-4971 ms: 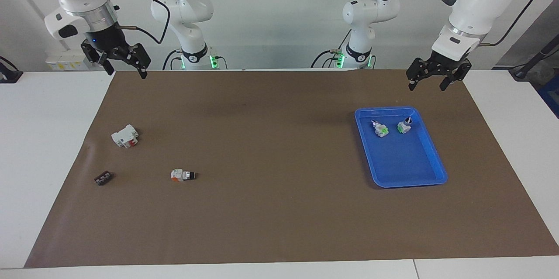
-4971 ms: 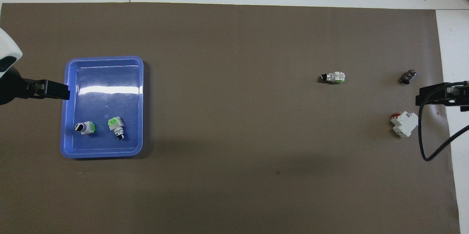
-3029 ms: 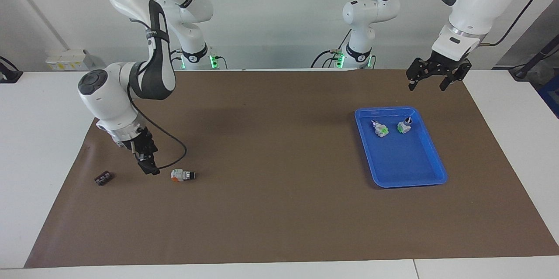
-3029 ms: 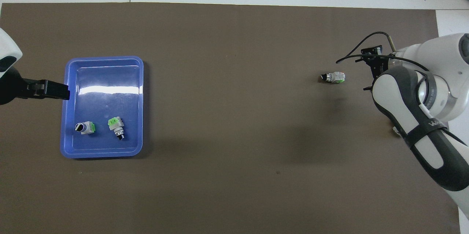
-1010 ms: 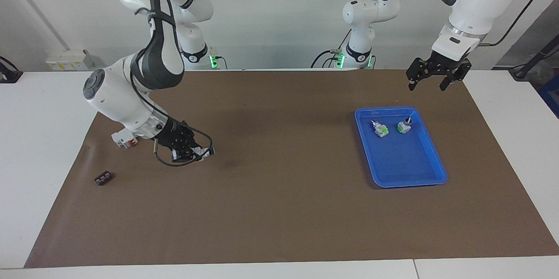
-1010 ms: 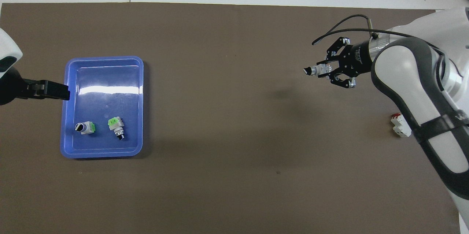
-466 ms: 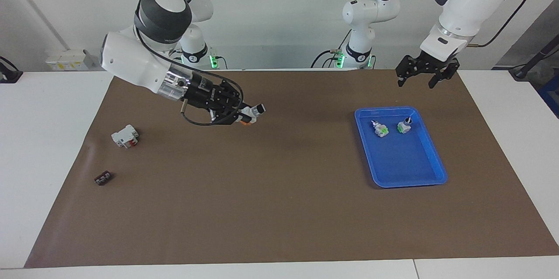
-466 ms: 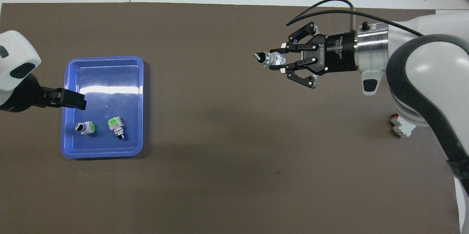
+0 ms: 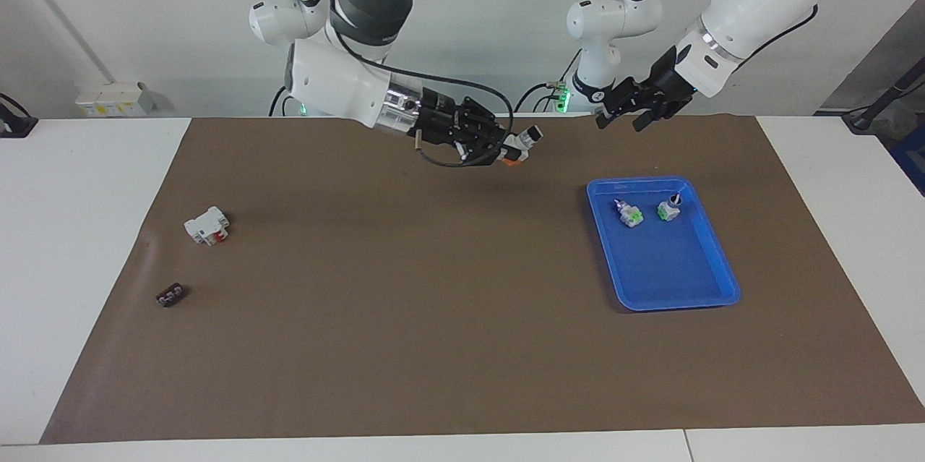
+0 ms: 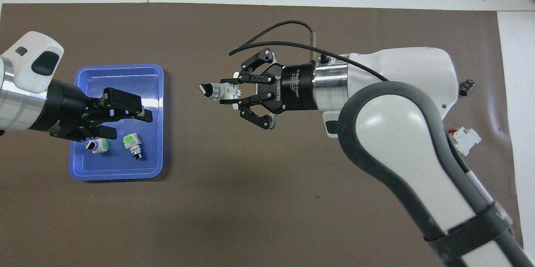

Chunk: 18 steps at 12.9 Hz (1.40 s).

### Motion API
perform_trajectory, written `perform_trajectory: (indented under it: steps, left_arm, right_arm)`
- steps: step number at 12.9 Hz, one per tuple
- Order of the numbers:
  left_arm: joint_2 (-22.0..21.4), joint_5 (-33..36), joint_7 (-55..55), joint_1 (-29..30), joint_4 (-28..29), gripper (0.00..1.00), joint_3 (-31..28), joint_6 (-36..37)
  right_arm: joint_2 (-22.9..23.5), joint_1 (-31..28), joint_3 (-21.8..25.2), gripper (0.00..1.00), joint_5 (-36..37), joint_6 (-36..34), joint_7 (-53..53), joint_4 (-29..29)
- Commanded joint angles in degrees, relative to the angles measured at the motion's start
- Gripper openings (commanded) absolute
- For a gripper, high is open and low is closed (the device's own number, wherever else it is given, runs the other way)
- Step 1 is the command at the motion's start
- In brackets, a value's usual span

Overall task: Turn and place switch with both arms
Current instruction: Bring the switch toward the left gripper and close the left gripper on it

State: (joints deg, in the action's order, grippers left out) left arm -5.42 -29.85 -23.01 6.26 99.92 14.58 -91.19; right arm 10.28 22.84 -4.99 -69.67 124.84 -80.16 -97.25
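Next, my left gripper turns the knob (image 10: 205, 90) and then takes the switch to the tray, because the knob faces my left gripper, with the body in my right gripper (image 10: 228, 91).
The switch (image 9: 527, 138) (image 10: 213, 90), white with an orange part and a black knob, hangs in the air over the middle of the brown mat. My right gripper (image 9: 510, 151) (image 10: 229, 90) is shut on its white body, and the knob sticks out toward the left arm's end. My left gripper (image 9: 619, 122) (image 10: 133, 127) is raised near the blue tray (image 9: 712, 281) (image 10: 119, 79). It is open with nothing in it and points toward the switch. A clear gap separates it from the switch.
Two white switches with green parts (image 9: 630, 215) (image 9: 668, 210) lie in the tray. At the right arm's end of the mat lie a white block with red parts (image 9: 207, 225) (image 10: 464, 139) and a small black part (image 9: 171, 295) (image 10: 466, 87).
My right gripper picked the switch up off the mat and carried it up toward the table's middle. In the last half second my left gripper swung from its waiting spot toward the switch.
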Motion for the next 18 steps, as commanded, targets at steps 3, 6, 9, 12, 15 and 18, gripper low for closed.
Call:
perform_trajectory:
  steps: [3, 6, 9, 12, 15, 18]
  left_arm:
    - [-1.1, -12.3, -14.8, 0.4, 0.4, 0.72, 0.4, 0.7]
    - [-1.1, -17.3, -17.1, 0.8, 0.7, 0.62, 0.1, 0.1]
    - [-1.1, -18.8, -17.5, 0.0, 1.1, 0.57, 0.4, -3.9]
    - [-1.3, -19.2, -17.7, -1.8, 2.1, 0.51, 1.1, -7.8]
    - [-2.2, -19.2, -17.7, -4.6, 4.4, 0.44, 1.1, -12.3]
    - [-2.3, -19.1, -17.6, -5.6, 4.9, 0.36, 1.1, -14.4]
  right_arm:
    - [-1.9, 1.3, 0.1, 0.00, -1.3, 0.3, -0.5, -2.4]
    - [-2.0, 1.6, 0.1, 0.00, -1.3, 0.6, -0.3, -2.9]
    - [-1.9, 1.6, 0.1, 0.00, -1.3, 1.5, -0.1, -2.8]
    - [-1.9, 1.6, 0.1, 0.00, -1.3, 2.2, 0.1, -2.8]
    - [-1.8, 1.5, 0.1, 0.00, -1.4, 2.6, 0.2, -2.7]
    - [-1.8, 1.5, 0.1, 0.00, -1.4, 2.7, 0.2, -2.5]
